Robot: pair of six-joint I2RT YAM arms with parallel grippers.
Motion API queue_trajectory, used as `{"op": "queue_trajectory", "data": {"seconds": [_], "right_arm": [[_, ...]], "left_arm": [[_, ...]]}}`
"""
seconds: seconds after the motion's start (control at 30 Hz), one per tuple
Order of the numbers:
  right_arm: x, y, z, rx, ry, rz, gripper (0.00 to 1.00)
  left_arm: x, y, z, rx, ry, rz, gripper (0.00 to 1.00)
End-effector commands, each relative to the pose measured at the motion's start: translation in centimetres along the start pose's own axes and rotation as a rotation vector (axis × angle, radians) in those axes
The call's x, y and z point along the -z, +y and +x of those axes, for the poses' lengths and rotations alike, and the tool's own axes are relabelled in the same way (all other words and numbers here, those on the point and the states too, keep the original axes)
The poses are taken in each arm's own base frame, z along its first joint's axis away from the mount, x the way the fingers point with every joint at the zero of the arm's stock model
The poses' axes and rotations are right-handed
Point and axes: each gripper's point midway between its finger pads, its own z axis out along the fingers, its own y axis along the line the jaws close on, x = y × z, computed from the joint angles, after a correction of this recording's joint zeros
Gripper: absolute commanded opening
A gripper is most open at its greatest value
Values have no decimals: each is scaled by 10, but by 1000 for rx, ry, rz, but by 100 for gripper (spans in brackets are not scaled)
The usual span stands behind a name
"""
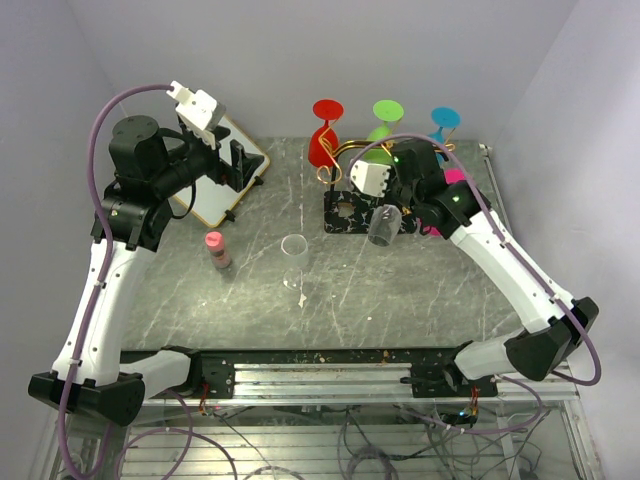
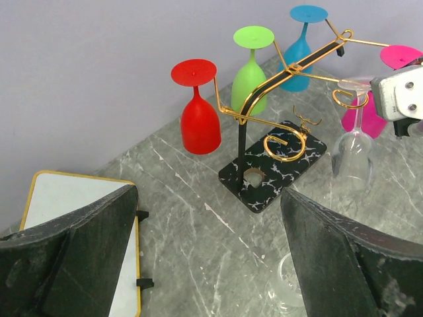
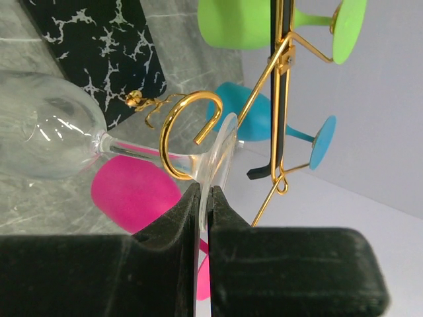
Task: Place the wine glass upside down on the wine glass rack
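Note:
The glass stem (image 3: 135,151) is inside the gold scroll arm (image 3: 165,137), its foot above, so my right gripper should keep lowering until the foot touches the arm, then let go.
My right gripper (image 1: 398,192) (image 3: 205,191) is shut on the foot of a clear wine glass (image 1: 384,226) (image 3: 46,132), held upside down with its bowl hanging. Its stem lies inside a curled gold scroll arm (image 3: 173,125) of the wine glass rack (image 1: 350,212) (image 2: 274,165). The glass also shows in the left wrist view (image 2: 352,150). Red (image 1: 322,145), green (image 1: 384,120), blue (image 1: 443,122) and pink (image 1: 455,177) glasses hang upside down on the rack. My left gripper (image 1: 236,165) (image 2: 208,195) is open and empty, over the table left of the rack.
A second clear glass (image 1: 295,256) (image 2: 287,287) stands upright mid-table. A small pink-capped bottle (image 1: 216,250) stands left of it. A white gold-edged board (image 1: 213,207) (image 2: 73,218) lies at the back left under my left gripper. Walls close in behind and on both sides.

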Motion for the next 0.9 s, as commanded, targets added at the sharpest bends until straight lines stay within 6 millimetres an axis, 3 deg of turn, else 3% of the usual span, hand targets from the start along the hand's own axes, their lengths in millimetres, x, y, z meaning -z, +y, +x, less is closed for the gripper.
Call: {"op": "queue_trajectory", "data": {"seconds": [0.0, 0.3, 0.67, 0.87], "right_arm": [[17, -12, -11, -25, -84, 15, 0], [14, -14, -34, -27, -151, 5, 0], [0, -12, -47, -13, -133, 24, 0], [-4, -4, -49, 2, -128, 9, 9]], "left_arm": [[0, -2, -1, -13, -11, 18, 100], [2, -3, -1, -19, -11, 22, 100], [3, -4, -1, -25, -9, 23, 100], [3, -3, -1, -27, -10, 20, 100]]}}
